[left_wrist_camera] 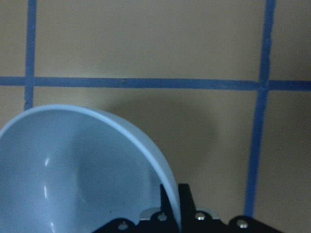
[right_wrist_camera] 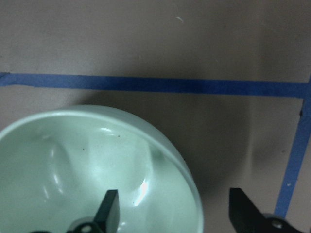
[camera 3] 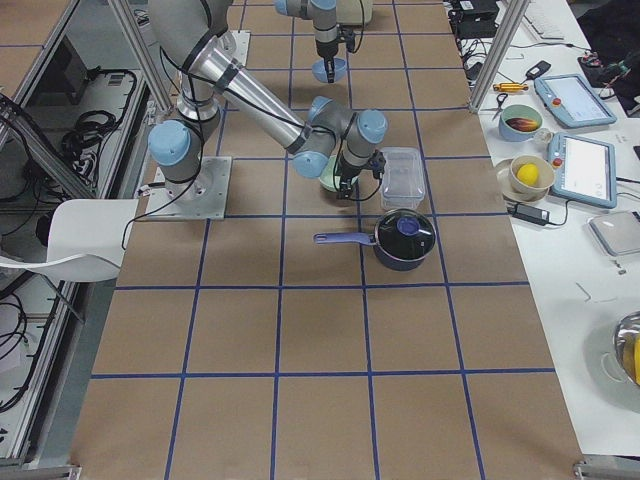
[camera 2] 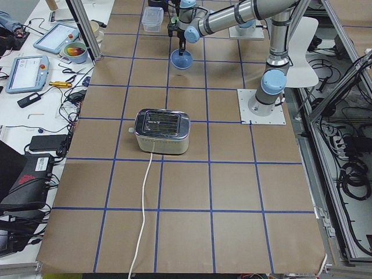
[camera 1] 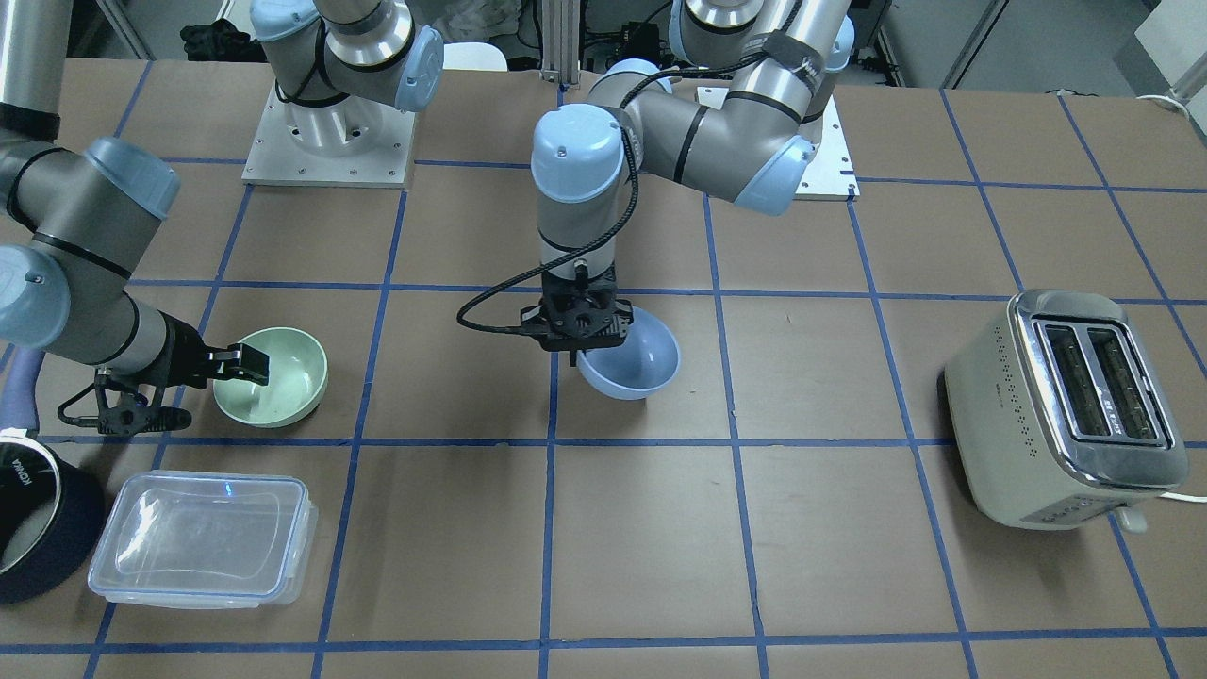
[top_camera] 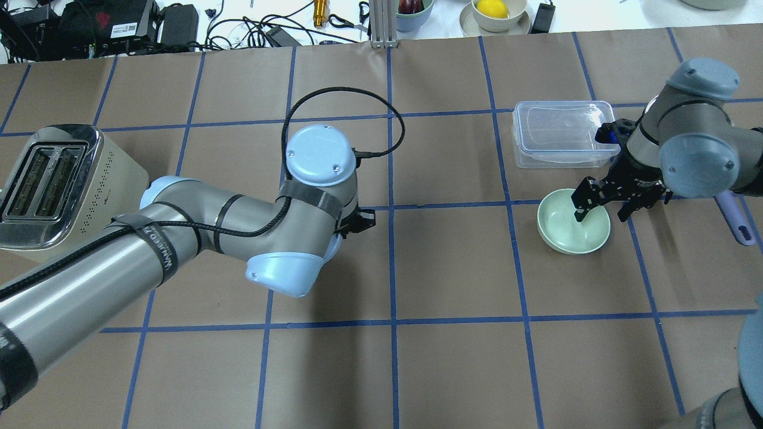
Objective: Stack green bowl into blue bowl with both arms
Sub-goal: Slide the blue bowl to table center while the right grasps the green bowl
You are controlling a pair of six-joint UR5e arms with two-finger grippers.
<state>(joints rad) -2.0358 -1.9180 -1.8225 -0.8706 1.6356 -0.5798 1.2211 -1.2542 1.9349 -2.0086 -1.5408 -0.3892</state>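
The green bowl [camera 1: 282, 380] will sink almost to its rim in the blue bowl [camera 1: 636, 360] when the robot lowers it, because both bowls look the same and get narrower toward the bottom.
The pale blue bowl [camera 1: 636, 354] hangs tilted near the table's middle, and my left gripper [camera 1: 577, 354] is shut on its rim. The left wrist view shows the fingers [left_wrist_camera: 171, 201] pinching the rim of the blue bowl [left_wrist_camera: 73, 165]. My left arm hides this bowl in the overhead view. The mint-green bowl [camera 1: 273, 377] rests upright on the table. My right gripper [top_camera: 603, 208] is open astride the rim of the green bowl [top_camera: 572, 229]. In the right wrist view one finger [right_wrist_camera: 109, 208] is inside the green bowl [right_wrist_camera: 73, 160] and the other is outside it.
A clear lidded plastic container [camera 1: 203, 552] lies beside the green bowl. A dark navy saucepan [camera 1: 38, 528] with a purple handle [top_camera: 736, 217] stands at that end. A cream toaster [camera 1: 1066, 405] stands at the opposite end. Cables and dishes lie beyond the far edge.
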